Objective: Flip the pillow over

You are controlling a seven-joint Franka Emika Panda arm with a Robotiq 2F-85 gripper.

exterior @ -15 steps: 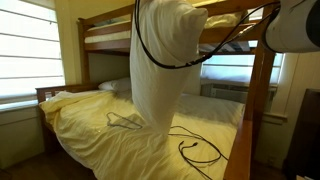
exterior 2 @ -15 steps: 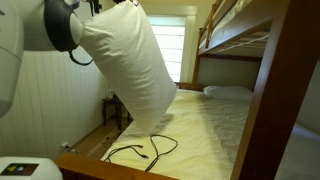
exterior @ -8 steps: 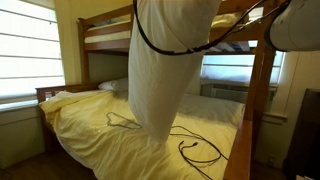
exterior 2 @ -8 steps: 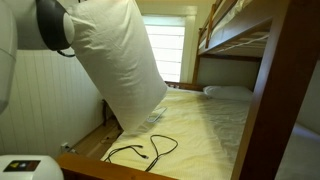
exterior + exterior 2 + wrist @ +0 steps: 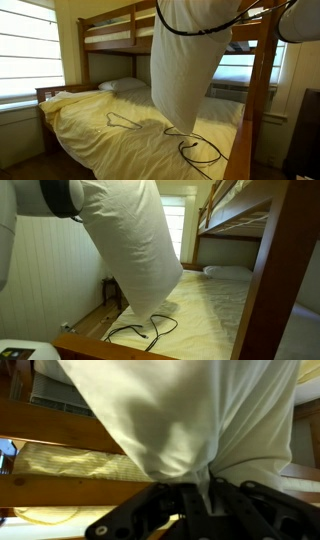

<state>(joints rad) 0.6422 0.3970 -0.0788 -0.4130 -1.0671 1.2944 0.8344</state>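
The pillow's lower end (image 5: 181,118) hangs over the bedsheet, so my gripper should set that end down on the bed (image 5: 192,150) and tilt the pillow's top toward the upper bunk.
The large cream-white pillow (image 5: 185,70) hangs lengthwise in the air over the yellow bed, its lower end just above the sheet; it also shows in an exterior view (image 5: 130,245). In the wrist view the pillow (image 5: 180,410) fills the top and my gripper (image 5: 205,490) is shut on a pinch of its fabric at one end. In both exterior views the gripper itself is hidden behind the pillow's top and the frame edge; only part of the white arm (image 5: 45,195) shows.
The bed has a yellow bedsheet (image 5: 100,130) and a smaller flat white pillow (image 5: 228,272) at the head. Black cables (image 5: 195,150) lie on the sheet, also seen in an exterior view (image 5: 140,330). Wooden bunk frame posts (image 5: 262,100) and the upper bunk (image 5: 245,210) stand close.
The hanging pillow has swung sideways across the bed and tilted; the arm moved with it. The grip on the fabric holds.
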